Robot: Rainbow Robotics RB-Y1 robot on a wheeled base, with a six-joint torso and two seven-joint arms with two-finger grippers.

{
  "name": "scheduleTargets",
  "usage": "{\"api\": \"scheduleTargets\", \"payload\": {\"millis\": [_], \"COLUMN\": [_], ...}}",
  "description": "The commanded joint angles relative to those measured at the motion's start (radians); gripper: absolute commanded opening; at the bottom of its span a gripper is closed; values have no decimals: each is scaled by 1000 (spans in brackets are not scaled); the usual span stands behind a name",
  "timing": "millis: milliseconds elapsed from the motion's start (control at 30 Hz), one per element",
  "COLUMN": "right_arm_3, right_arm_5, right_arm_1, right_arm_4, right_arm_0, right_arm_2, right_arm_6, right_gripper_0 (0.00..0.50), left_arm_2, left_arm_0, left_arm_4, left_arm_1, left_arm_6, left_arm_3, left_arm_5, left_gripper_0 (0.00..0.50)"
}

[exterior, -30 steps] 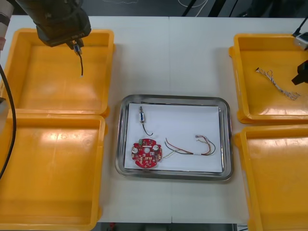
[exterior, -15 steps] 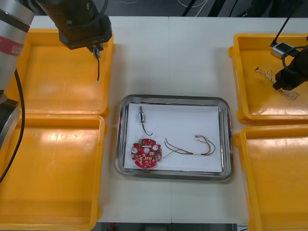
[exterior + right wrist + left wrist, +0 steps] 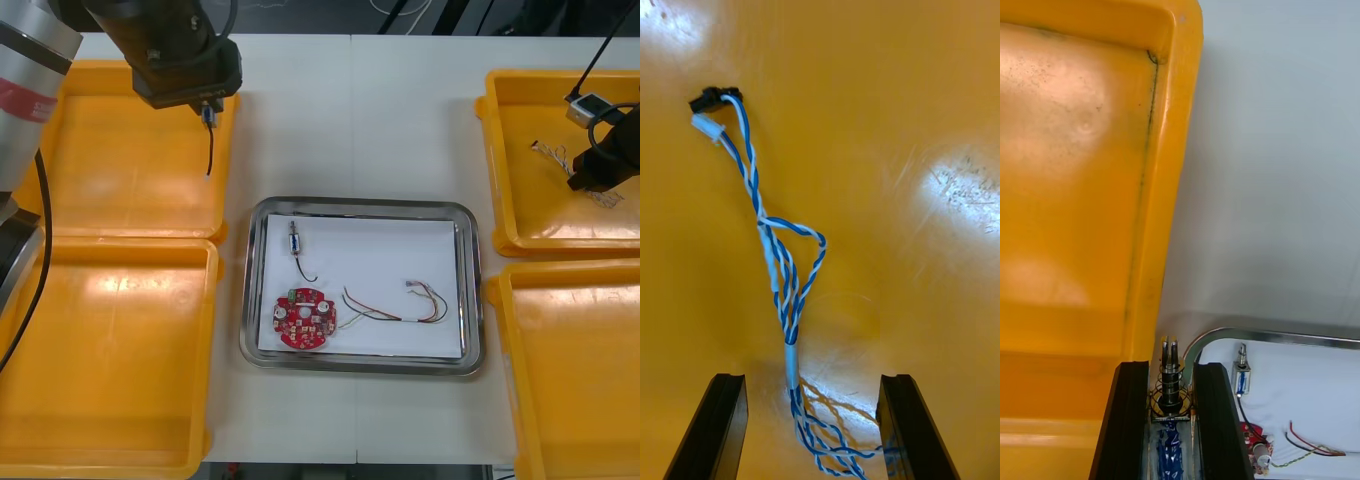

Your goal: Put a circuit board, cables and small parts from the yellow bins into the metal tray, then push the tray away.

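Note:
The twisted blue and white cable (image 3: 550,153) will rise as one bundle when I lift, its side loop still bulging, because a pale sleeve (image 3: 792,367) gathers its parts together.
My left gripper (image 3: 207,106) hangs over the right rim of the far left yellow bin (image 3: 100,150). It is shut on a small metal part (image 3: 1171,386), and a black cable (image 3: 209,150) dangles from it. In the left wrist view the gripper (image 3: 1171,371) holds the part just short of the metal tray (image 3: 1262,334). My right gripper (image 3: 590,172) is open and low over the twisted blue and white cable (image 3: 786,300) in the far right bin (image 3: 540,215), with the cable's end between its fingers (image 3: 719,427). The tray (image 3: 360,203) holds a red circuit board (image 3: 303,320), red and yellow cables (image 3: 395,305) and a small metal part (image 3: 296,243).
Near left bin (image 3: 100,350) and near right bin (image 3: 580,370) flank the tray. Bare white table lies beyond the tray's far rim. A black cable runs from the right wrist toward the table's far edge.
My left gripper has carried the part and its dangling cable rightward and nearer the tray. My right gripper has come in from the right edge to sit over the blue and white cable.

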State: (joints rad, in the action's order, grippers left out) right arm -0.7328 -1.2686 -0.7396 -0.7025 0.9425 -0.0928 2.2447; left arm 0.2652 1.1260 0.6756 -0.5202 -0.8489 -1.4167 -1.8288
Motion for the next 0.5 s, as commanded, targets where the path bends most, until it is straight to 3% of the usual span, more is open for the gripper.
{"api": "scheduleTargets", "payload": {"millis": [33,500], "right_arm_3": [4,6], "right_arm_5": [12,66], "right_arm_1": [11,31], "right_arm_4": [-14,-23], "right_arm_0": [39,19], "right_arm_2": [12,10], "right_arm_6": [6,1], "right_gripper_0": [500,500], "left_arm_2": [19,20], "left_arm_0": [-3,-5], "left_arm_4": [7,9], "left_arm_1": [11,12], "left_arm_6": [-45,-55], "left_arm_3": [-37,-37], "left_arm_5": [-6,-15], "left_gripper_0": [0,0]}}
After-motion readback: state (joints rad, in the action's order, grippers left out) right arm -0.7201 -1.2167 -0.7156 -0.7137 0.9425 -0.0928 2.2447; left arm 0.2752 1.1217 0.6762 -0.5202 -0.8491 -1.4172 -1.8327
